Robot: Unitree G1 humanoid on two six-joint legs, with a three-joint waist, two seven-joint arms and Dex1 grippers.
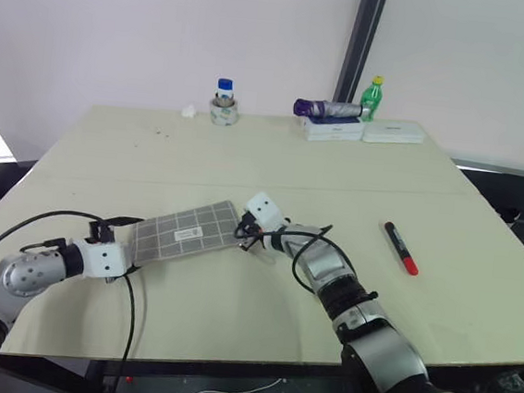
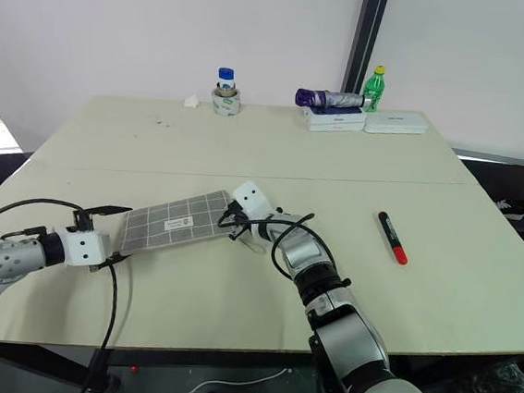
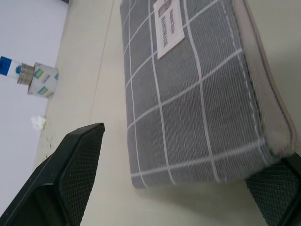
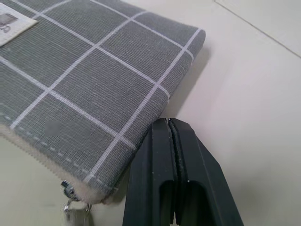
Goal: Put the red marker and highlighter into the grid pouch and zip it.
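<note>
The grid pouch (image 1: 187, 232) will open wide along its long edge when I pull the zip, because a beige zip band (image 3: 263, 75) runs there.
The grid pouch (image 1: 189, 231) lies flat in the middle of the table, its white label facing up. My left gripper (image 3: 193, 146) is open, its two fingers either side of the pouch's left end. My right gripper (image 4: 169, 125) is shut with nothing between its fingers, beside the pouch's right corner, and the zip pull (image 4: 70, 207) is close to it. The red marker (image 1: 400, 247) lies on the table to the right, apart from both grippers. The highlighter is out of view.
At the table's back edge stand a small blue-capped bottle on a tape roll (image 1: 224, 103), a green bottle (image 1: 372, 97), a purple folded item on white boxes (image 1: 331, 110) and another white box (image 1: 393, 132). A crumpled tissue (image 1: 188, 110) lies nearby.
</note>
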